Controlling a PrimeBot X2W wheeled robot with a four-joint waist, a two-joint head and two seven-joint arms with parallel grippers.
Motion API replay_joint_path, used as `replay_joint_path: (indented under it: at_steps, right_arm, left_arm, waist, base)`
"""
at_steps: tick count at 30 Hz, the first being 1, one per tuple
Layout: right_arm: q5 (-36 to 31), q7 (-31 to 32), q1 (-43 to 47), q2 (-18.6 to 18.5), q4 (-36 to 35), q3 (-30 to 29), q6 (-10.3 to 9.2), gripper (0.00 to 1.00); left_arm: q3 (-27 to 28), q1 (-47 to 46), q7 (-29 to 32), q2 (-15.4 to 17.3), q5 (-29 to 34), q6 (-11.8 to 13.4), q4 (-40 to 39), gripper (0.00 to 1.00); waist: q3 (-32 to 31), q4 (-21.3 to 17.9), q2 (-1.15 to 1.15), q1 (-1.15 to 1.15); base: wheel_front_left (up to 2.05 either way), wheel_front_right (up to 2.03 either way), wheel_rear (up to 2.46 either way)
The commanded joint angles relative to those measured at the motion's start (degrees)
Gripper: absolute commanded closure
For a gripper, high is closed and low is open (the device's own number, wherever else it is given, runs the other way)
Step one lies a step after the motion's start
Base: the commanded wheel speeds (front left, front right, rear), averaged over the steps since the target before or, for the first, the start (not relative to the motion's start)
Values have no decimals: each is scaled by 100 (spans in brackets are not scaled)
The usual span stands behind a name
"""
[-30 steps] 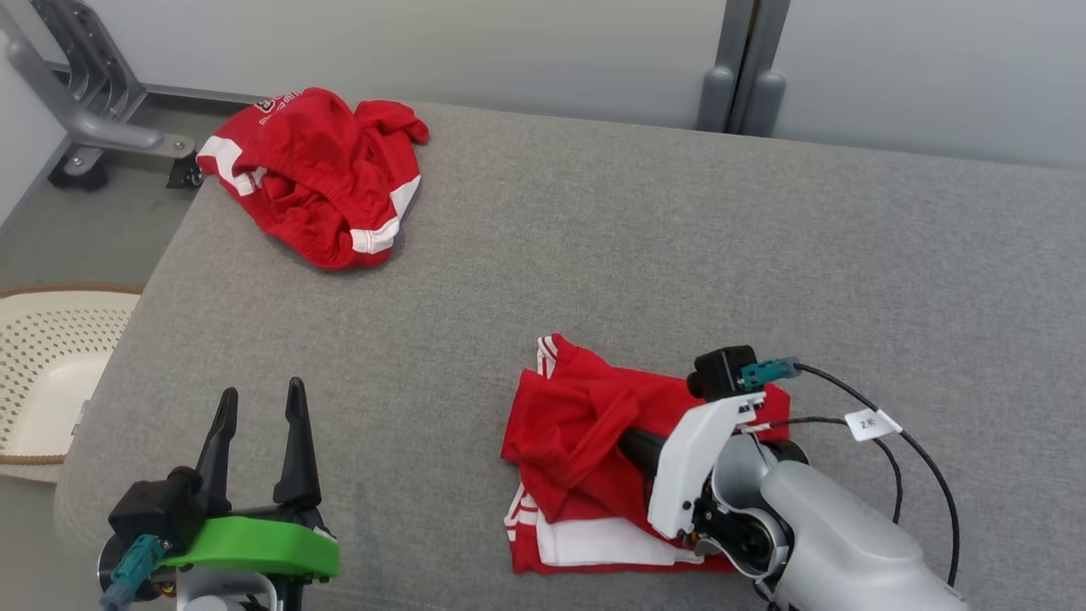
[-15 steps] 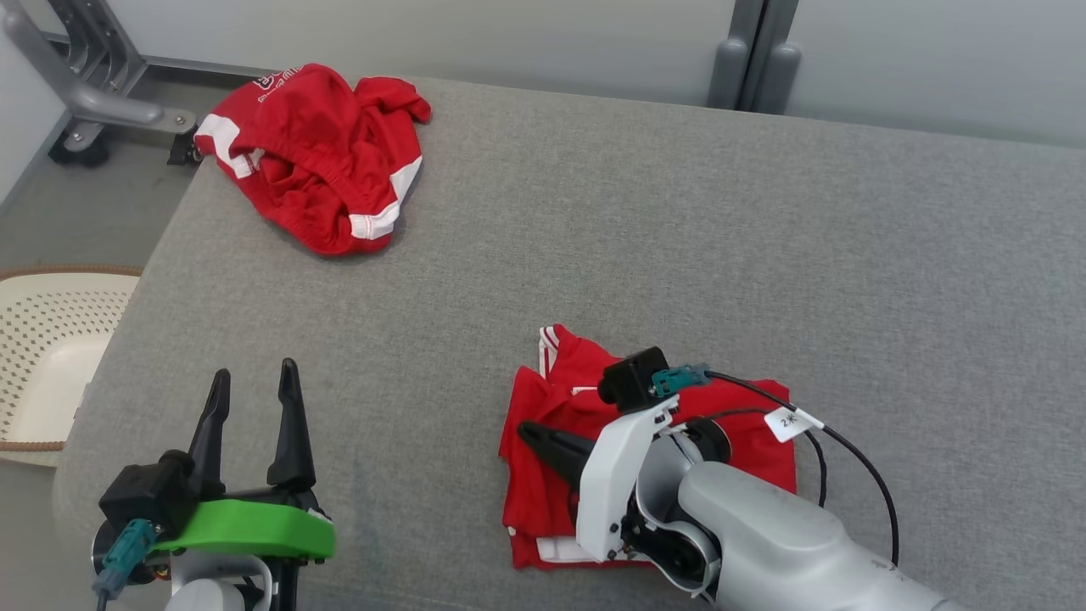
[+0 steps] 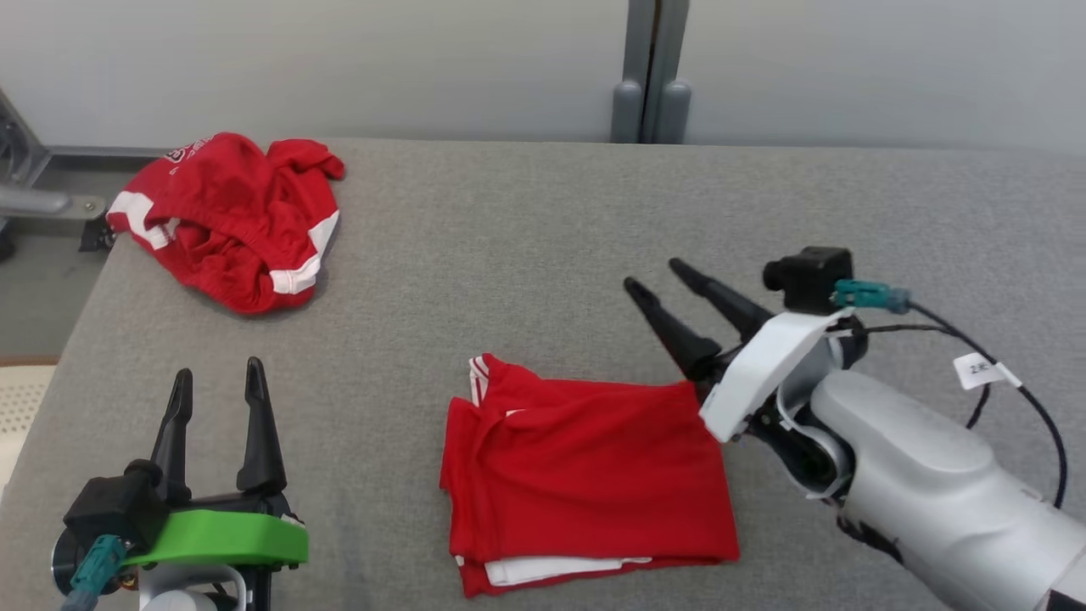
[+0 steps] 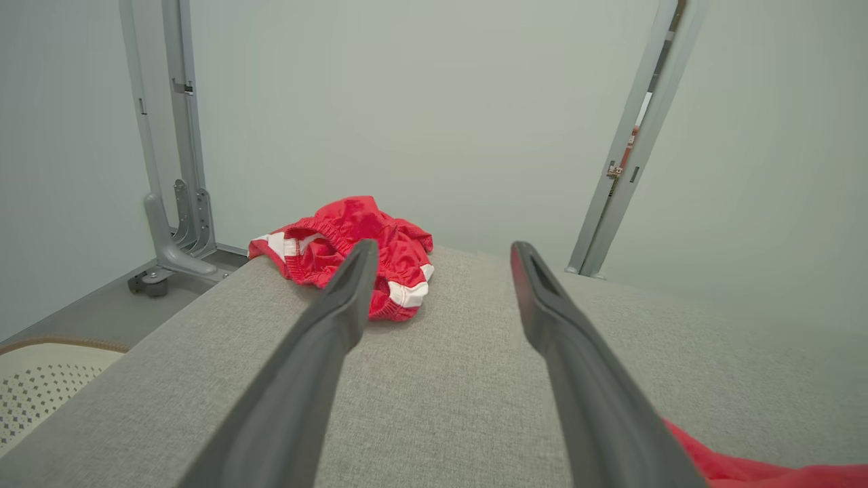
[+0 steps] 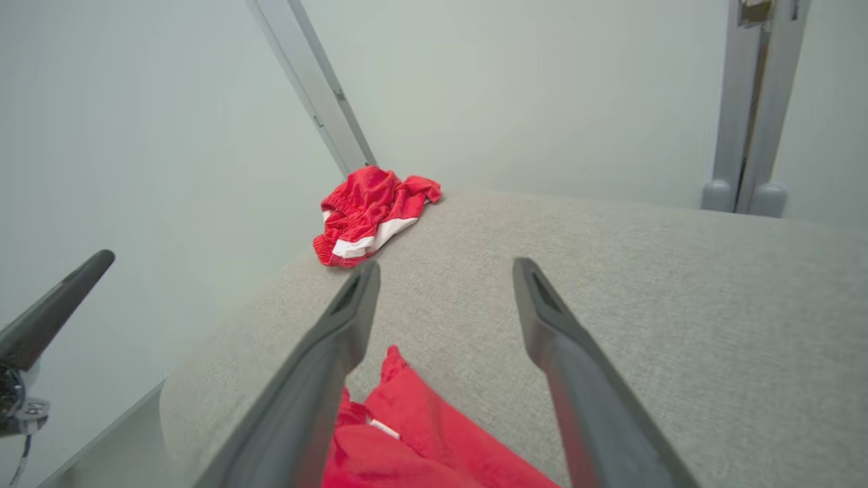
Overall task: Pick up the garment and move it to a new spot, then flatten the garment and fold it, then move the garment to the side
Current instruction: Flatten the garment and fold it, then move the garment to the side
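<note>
The red garment [image 3: 602, 470] will come along as one folded bundle when I pull it aside by its edge, because the stacked layers [image 3: 555, 570] lie flat together.
A red garment [image 3: 585, 475] with white trim lies folded into a flat rectangle on the grey table [image 3: 526, 255], near the front edge. Its corner shows in the left wrist view [image 4: 746, 468], and its collar end in the right wrist view [image 5: 420, 440]. My right gripper [image 3: 657, 276] [image 5: 444, 271] hangs open just above and right of the fold's far right corner, holding nothing. At the front left my left gripper [image 3: 216, 382] [image 4: 441, 254] stands open and empty, well clear of the fold.
A second red garment [image 3: 225, 216] [image 4: 352, 254] [image 5: 373, 210] lies crumpled at the table's far left corner. A cream perforated basket [image 3: 17, 399] [image 4: 47, 379] sits on the floor left of the table. A grey metal stand [image 4: 166, 203] rises beyond that corner.
My right gripper let go of the garment, opened and lifted back to the right; the garment now lies flat and folded. The head camera has shifted too. The left gripper stayed put.
</note>
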Motion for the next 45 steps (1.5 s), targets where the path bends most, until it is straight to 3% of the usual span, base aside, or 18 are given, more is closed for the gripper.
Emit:
replay_joint_path:
  at_steps: [1,5,10,18,24,29,38,45]
  right_arm:
    - [-108,-65,39,-145,-53,-179,0,0]
    - [-435,-104,323,-477,-221,-894,0,0]
    - [-1322,-104,1018,-535,-475,-2059,0,0]
    - [-3046,-107,2335,50,-1046,-3810,0,0]
    - [-3733,-107,3067,465,-1313,-4394,0,0]
    - [-3964,-107,3298,638,-1390,-4507,0,0]
    - [-3932,-90,3082,598,-954,-3843,0,0]
    - [-3023,1185,2390,466,-277,-2668,0,0]
  left_arm:
    - [17,111,-13,39,79,-23,-51,0]
    - [73,136,-7,49,136,-34,-83,0]
    - [111,136,-7,49,207,-32,-71,0]
    - [373,114,-7,52,408,-37,-68,0]
    - [500,181,-7,39,586,-43,-60,0]
    - [478,210,-7,27,641,-46,59,0]
    - [410,120,-7,16,710,-47,207,0]
    - [270,48,-7,34,678,-44,186,0]
  waist:
    - [-220,-372,0,0]
    - [-254,-611,0,0]
    - [-253,-852,0,0]
    - [-239,-1022,0,0]
    - [-232,-1000,0,0]
    - [-230,-958,0,0]
    - [-224,-854,0,0]
    - [-149,-631,0,0]
  base:
    - [0,0,0]
    - [0,0,0]
    - [0,0,0]
    - [0,0,0]
    - [0,0,0]
    - [0,0,0]
    - [0,0,0]
    - [0,0,0]
